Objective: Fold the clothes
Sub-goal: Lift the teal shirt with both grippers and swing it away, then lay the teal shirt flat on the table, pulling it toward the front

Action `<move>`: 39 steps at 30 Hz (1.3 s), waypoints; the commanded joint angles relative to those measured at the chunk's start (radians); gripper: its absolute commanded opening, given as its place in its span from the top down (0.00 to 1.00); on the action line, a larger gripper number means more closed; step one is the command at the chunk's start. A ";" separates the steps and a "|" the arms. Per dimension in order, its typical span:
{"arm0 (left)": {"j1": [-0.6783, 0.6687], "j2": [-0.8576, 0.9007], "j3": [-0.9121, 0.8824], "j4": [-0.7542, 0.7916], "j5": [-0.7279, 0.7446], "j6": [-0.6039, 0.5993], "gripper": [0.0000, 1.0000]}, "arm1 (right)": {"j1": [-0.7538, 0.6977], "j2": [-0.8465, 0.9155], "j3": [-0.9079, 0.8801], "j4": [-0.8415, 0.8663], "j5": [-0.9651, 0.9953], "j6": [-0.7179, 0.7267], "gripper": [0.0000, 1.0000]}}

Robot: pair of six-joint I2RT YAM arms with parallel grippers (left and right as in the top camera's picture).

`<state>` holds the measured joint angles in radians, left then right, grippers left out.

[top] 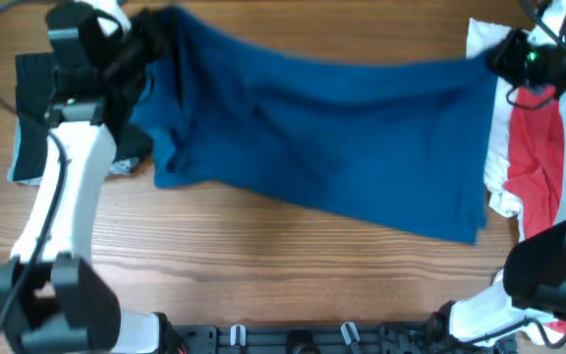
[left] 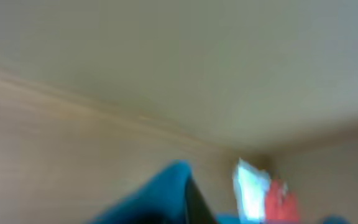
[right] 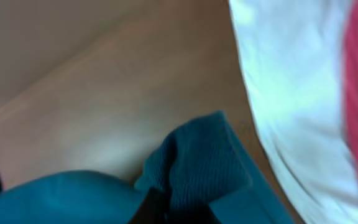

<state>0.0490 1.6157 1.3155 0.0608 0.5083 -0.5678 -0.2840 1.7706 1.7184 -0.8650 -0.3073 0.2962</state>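
Observation:
The shirt's loose edge drags toward me and bunches under my left gripper. I should bring both grippers back to the near side to spread the shirt out.
A large dark blue shirt hangs stretched across the table between my two grippers. My left gripper is shut on its far left corner, raised at the back left; the blurred left wrist view shows a blue fold rising from the jaws. My right gripper is shut on its far right corner; the right wrist view shows bunched blue cloth in the jaws. The shirt's near edge sags onto the table.
A black garment lies at the left under my left arm. A white garment and a red one lie at the right; both show in the right wrist view. The wooden table shows in front.

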 commanded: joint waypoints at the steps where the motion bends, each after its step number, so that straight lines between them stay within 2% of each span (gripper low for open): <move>1: 0.063 0.004 0.076 0.327 0.015 -0.345 0.96 | -0.011 -0.032 0.220 0.069 -0.029 0.144 0.96; 4: 0.153 0.010 0.202 0.387 0.047 -0.424 0.96 | -0.011 -0.032 0.466 0.005 0.076 0.088 0.96; 7: 0.180 0.010 0.247 0.343 0.209 -0.424 0.96 | -0.011 -0.032 0.521 -0.069 0.171 0.042 0.96; 9: 0.181 0.010 0.246 0.248 0.361 -0.423 0.96 | -0.011 -0.026 0.514 -0.177 0.246 0.021 0.96; 11: 0.171 0.010 0.246 -0.020 0.499 -0.308 0.96 | -0.011 -0.008 0.502 -0.312 0.303 0.013 0.96; 12: 0.163 0.010 0.246 -0.159 0.513 -0.233 0.96 | -0.011 0.004 0.498 -0.353 0.324 0.014 0.96; 13: 0.152 0.010 0.246 -0.311 0.512 -0.137 0.96 | -0.011 0.022 0.492 -0.414 0.349 0.014 0.96; 14: 0.135 0.014 0.246 -0.511 0.494 0.018 0.96 | -0.011 0.041 0.481 -0.460 0.364 0.012 0.96; 17: 0.090 0.033 0.246 -0.891 0.365 0.262 0.96 | -0.011 0.087 0.451 -0.553 0.367 -0.014 0.96; 20: 0.055 0.058 0.246 -1.141 0.272 0.424 0.96 | -0.009 0.122 0.402 -0.630 0.361 -0.016 0.96; 22: 0.037 0.070 0.243 -1.245 0.220 0.485 0.96 | -0.004 0.135 0.349 -0.661 0.360 -0.037 0.96; 27: 0.025 0.071 0.206 -1.460 0.029 0.513 0.96 | -0.003 0.135 0.147 -0.703 0.371 -0.061 0.96; 31: 0.025 0.071 0.139 -1.550 -0.108 0.512 0.96 | -0.003 0.126 -0.047 -0.666 0.378 -0.059 0.96; 34: 0.028 0.051 0.008 -1.534 -0.121 0.506 0.96 | -0.005 0.093 -0.217 -0.609 0.378 -0.030 0.95; 39: 0.050 -0.034 -0.192 -1.426 -0.124 0.402 0.96 | -0.005 -0.044 -0.466 -0.482 0.370 0.029 0.96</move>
<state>0.0750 1.6672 1.2293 -1.4124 0.4198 -0.0986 -0.2893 1.8599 1.3605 -1.3846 0.0502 0.2722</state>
